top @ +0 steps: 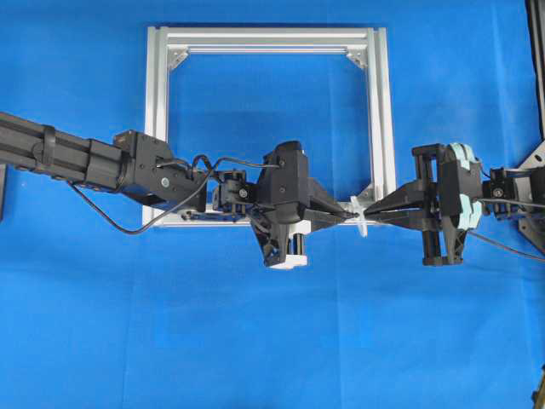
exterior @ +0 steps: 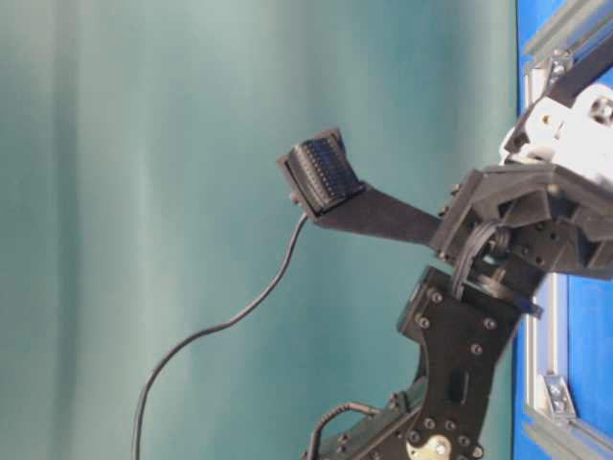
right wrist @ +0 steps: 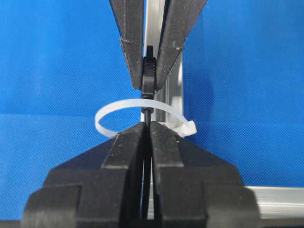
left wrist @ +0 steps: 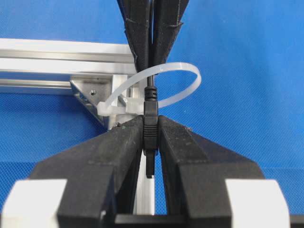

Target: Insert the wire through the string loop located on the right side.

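My right gripper is pinning the wire (right wrist: 147, 113) next to the loop. It should open and let the wire go before my left gripper pulls the plug (left wrist: 150, 100) away.
The whitish cable-tie loop (left wrist: 189, 71) stands at the right corner of the silver frame (left wrist: 47, 47). The wire's thin black cable runs through it, and its plug (left wrist: 150, 124) lies on my left gripper's side. My left gripper (left wrist: 150, 127) is shut on that plug. My right gripper (right wrist: 147, 127) is shut on the thin wire (right wrist: 148, 114) just on the other side of the loop (right wrist: 107, 111). In the overhead view the two grippers meet tip to tip, left (top: 347, 217) and right (top: 370, 217), with the loop (top: 359, 218) between them.
The square aluminium frame (top: 268, 38) lies flat on the blue mat (top: 255, 341); both arms reach in over its near rail. A thin black cable (exterior: 230, 321) hangs from a ribbed wrist camera (exterior: 321, 172) in the table-level view.
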`<state>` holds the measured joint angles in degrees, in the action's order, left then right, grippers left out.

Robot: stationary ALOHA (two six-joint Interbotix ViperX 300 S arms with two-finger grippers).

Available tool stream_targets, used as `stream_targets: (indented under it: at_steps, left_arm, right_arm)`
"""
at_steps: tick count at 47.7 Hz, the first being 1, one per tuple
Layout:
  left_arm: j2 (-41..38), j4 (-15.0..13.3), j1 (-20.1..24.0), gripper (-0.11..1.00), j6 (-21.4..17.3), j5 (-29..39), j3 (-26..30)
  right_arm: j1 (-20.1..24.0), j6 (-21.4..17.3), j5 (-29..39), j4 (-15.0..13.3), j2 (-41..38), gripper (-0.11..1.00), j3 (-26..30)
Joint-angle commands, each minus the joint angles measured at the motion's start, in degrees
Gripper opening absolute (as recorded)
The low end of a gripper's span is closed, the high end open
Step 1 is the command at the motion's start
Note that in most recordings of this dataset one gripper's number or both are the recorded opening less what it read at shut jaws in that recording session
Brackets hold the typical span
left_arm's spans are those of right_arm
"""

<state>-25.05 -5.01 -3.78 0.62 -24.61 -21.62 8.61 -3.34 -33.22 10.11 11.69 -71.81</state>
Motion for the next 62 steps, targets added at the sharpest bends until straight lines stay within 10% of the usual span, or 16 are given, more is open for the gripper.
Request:
stream_targets:
  at_steps: [1, 20, 36, 62]
  left_arm:
    - [1.14, 0.09, -0.09, 0.08, 0.0, -0.44, 0.88]
    - [1.23, 0.18, -0.09, 0.08, -0.09, -0.35, 0.7]
    - [3.43, 0.18, -0.09, 0.08, -0.53, -1.05, -2.99]
    - [20.21, 0.09, -0.09, 0.08, -0.35, -6.42, -28.48]
  right_arm:
    - [0.09, -0.09, 0.18, 0.09, 0.35, -0.02, 0.88]
    - [0.09, -0.35, 1.05, 0.79, 0.35, 0.94, 0.88]
    - [0.09, -0.26, 1.05, 0.79, 0.35, 0.95, 0.97]
    - [0.09, -0.18, 1.05, 0.7, 0.35, 0.95, 1.49]
